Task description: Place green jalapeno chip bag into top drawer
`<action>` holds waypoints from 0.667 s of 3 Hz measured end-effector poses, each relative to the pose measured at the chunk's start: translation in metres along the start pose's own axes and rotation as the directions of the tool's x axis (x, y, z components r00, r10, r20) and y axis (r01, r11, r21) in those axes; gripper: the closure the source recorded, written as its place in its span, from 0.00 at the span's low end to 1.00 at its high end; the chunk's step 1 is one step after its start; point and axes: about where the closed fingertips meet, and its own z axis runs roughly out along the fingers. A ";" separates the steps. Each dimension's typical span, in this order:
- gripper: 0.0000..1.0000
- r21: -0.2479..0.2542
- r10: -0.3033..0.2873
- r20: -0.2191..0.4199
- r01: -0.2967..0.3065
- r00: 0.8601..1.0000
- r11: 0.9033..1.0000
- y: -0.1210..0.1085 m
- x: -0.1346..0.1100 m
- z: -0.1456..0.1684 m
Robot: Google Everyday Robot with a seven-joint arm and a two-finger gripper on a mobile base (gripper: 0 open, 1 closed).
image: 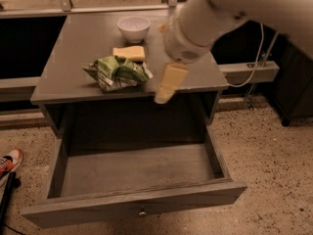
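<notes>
My gripper will find that the bag (117, 74) sticks out sideways and stays bulky when lifted, because the green jalapeno chip bag's crumpled middle (114, 64) bulges up.
The green jalapeno chip bag (117, 72) lies crumpled on the grey table top, left of centre. The top drawer (132, 170) stands pulled out and has nothing in it, with a small metal knob (142, 212) on its front panel. My gripper (167, 83) hangs from the white arm over the table's front edge, just right of the bag and apart from it. It holds nothing that I can see.
A yellow sponge (129, 53) lies behind the bag and a white bowl (133, 28) stands further back. A grey shelf with a cable (249, 71) runs to the right. A red shoe (9, 162) shows at the left on the speckled floor.
</notes>
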 end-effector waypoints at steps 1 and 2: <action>0.00 0.025 -0.007 0.028 0.006 1.000 1.000 -0.011 -0.020 0.041; 0.00 0.057 0.010 0.017 -0.011 1.000 0.998 -0.020 -0.026 0.077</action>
